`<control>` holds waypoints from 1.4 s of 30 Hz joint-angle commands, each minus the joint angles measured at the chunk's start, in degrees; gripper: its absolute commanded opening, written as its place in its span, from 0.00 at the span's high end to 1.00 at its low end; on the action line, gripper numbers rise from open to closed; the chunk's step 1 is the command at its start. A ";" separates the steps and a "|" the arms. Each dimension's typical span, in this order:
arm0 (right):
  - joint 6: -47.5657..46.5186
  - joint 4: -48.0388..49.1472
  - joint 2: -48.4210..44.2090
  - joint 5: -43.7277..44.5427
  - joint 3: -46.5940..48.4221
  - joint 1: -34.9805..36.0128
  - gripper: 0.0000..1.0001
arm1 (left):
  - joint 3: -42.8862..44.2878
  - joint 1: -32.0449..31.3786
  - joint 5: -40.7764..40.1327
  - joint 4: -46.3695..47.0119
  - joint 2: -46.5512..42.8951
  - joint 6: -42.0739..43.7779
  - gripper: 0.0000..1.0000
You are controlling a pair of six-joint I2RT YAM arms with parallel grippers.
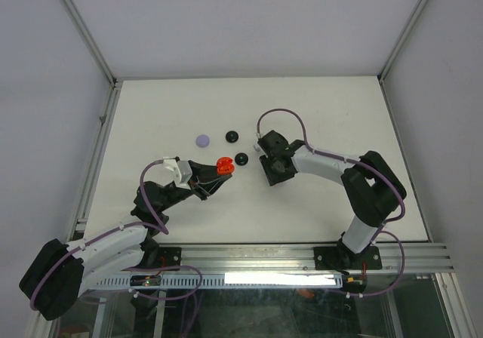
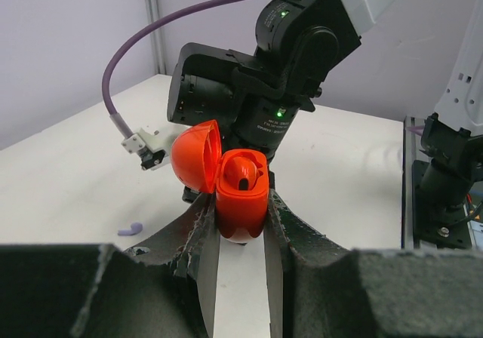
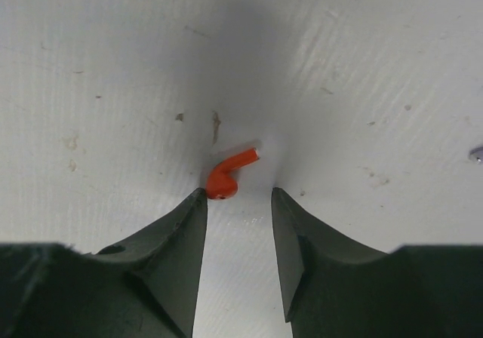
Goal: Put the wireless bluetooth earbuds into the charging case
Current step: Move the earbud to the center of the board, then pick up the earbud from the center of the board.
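The loose red earbud's stem lies at a slant across my right gripper's gap, with the earbud's head by the end of one finger. I should lift clear, turn and close around the head.
My left gripper is shut on a red charging case, held above the table with its lid open to the left; the case also shows in the top view. A red earbud sits in one of its sockets. My right gripper is open, pointing down at the table, with a loose red earbud lying just past the left fingertip. In the top view the right gripper hides that bud. A lilac earbud lies on the table right of the case.
A lilac round case and two black round cases lie on the white table between the arms. The right arm's wrist stands close behind the red case. Metal frame posts run along the table sides.
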 commanded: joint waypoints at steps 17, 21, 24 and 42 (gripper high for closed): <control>2.59 2.55 -1.75 4.70 0.14 -14.32 0.59 | 0.70 -0.07 0.32 0.96 -0.67 0.81 1.00; 4.32 4.28 -5.81 -0.82 -0.13 -14.32 0.59 | 0.75 -0.06 -0.02 0.76 -0.64 0.72 1.00; 7.80 6.78 -9.12 -6.75 -1.91 -14.25 0.59 | 0.70 -0.04 -0.33 0.73 -0.35 0.67 1.00; 21.03 18.88 -10.40 -12.98 -11.68 -14.02 0.60 | 1.06 -0.02 -0.03 1.15 0.75 0.02 1.00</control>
